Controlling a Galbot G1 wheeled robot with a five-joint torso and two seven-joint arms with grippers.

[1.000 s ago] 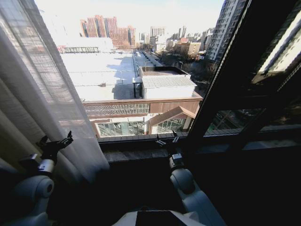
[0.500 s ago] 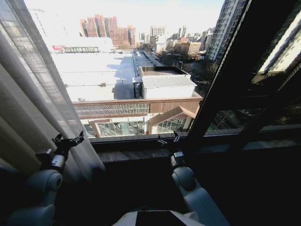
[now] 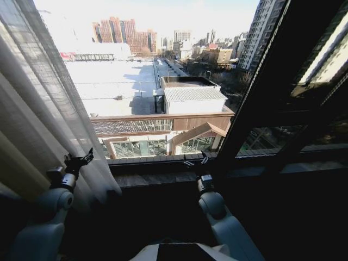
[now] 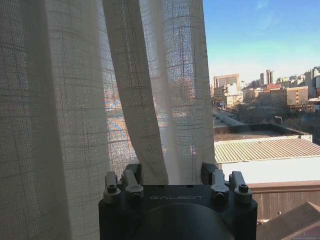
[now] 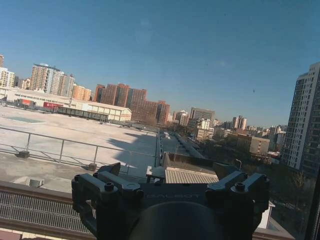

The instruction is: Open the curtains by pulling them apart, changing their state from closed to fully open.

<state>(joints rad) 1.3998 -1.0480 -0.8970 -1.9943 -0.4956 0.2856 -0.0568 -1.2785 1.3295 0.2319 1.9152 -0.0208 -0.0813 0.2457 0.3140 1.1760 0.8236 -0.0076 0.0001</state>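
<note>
My gripper will squeeze the curtain's fold (image 4: 132, 100) into a narrow neck and bring the curtain's inner edge along when I pull, because the fold hangs limp (image 4: 156, 169) between the fingers.
A sheer white pleated curtain (image 3: 38, 114) hangs bunched along the left side of the window, its lower edge ending near the sill. My left gripper (image 3: 79, 160) is low at that panel's inner edge, against the fabric. In the left wrist view the curtain (image 4: 75, 100) covers most of the picture, and one fold drops between the spread fingers of the left gripper (image 4: 172, 183), which is open. My right gripper (image 3: 194, 160) is raised at the middle of the sill, open, with bare glass and the city beyond it. In the right wrist view the right gripper (image 5: 172, 189) has nothing between its fingers.
A dark window sill (image 3: 163, 176) runs across in front of both arms. A thick dark window frame (image 3: 261, 92) slants up on the right, with more dark framing behind it. Rooftops and towers lie beyond the glass.
My left gripper has shifted a little to the right and up along the curtain's edge. The curtain's inner edge has drawn slightly to the left. The right arm has stayed in place.
</note>
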